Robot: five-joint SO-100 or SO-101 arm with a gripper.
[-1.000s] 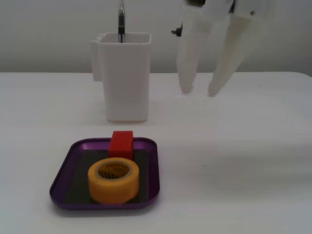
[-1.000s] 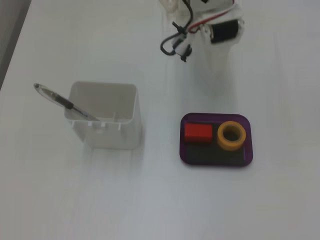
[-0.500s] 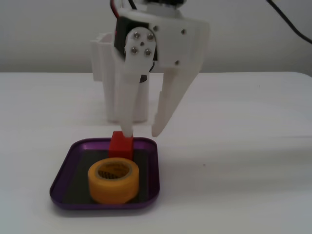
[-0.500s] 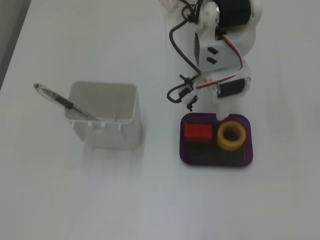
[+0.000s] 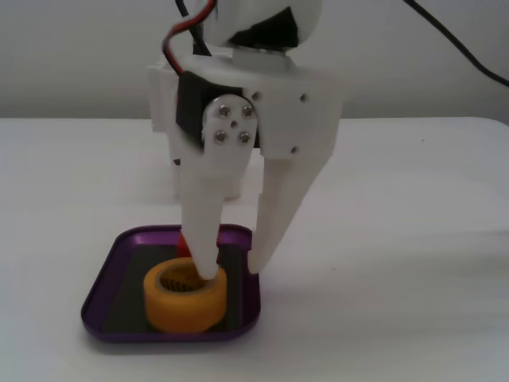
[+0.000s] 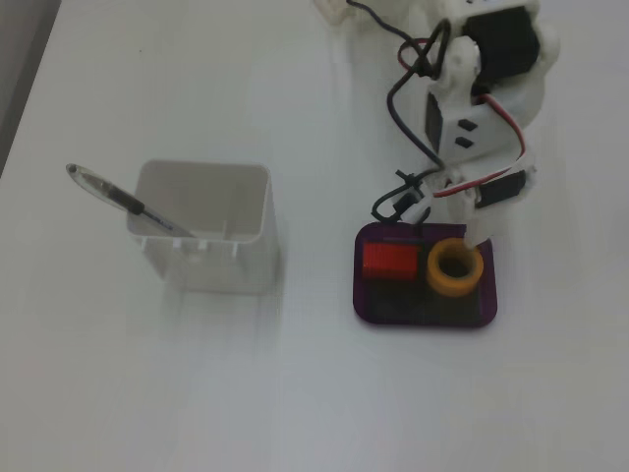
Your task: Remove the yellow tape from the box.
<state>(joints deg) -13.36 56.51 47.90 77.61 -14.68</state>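
Note:
The dark box's bottom (image 5: 130, 285) can be seen around the yellow tape (image 5: 185, 306), so the tape will come up freely and leave the red cube behind when the robot's gripper raises the tape.
The yellow tape (image 5: 183, 306) (image 6: 455, 288) lies flat in the near part of the purple box (image 5: 99, 286) (image 6: 423, 323). My white gripper (image 5: 231, 272) (image 6: 473, 239) is lowered into the box and stands open. In a fixed view its left fingertip (image 5: 207, 270) dips into the roll's hollow core. The right fingertip (image 5: 254, 263) hangs outside the roll near the box's right rim, so the roll's wall sits between the fingers. A red cube (image 6: 390, 261) (image 5: 184, 241) rests in the box beside the tape, mostly hidden behind the finger in one fixed view.
A tall white container (image 6: 201, 231) (image 5: 162, 99) stands on the white table with a pen (image 6: 118, 197) leaning in it; from the front the arm covers most of it. Red and black cables (image 6: 408, 74) trail from the arm.
The gripper has come down and across, from beside the box into the box, with one finger now inside the tape's core. Tape and cube have not moved.

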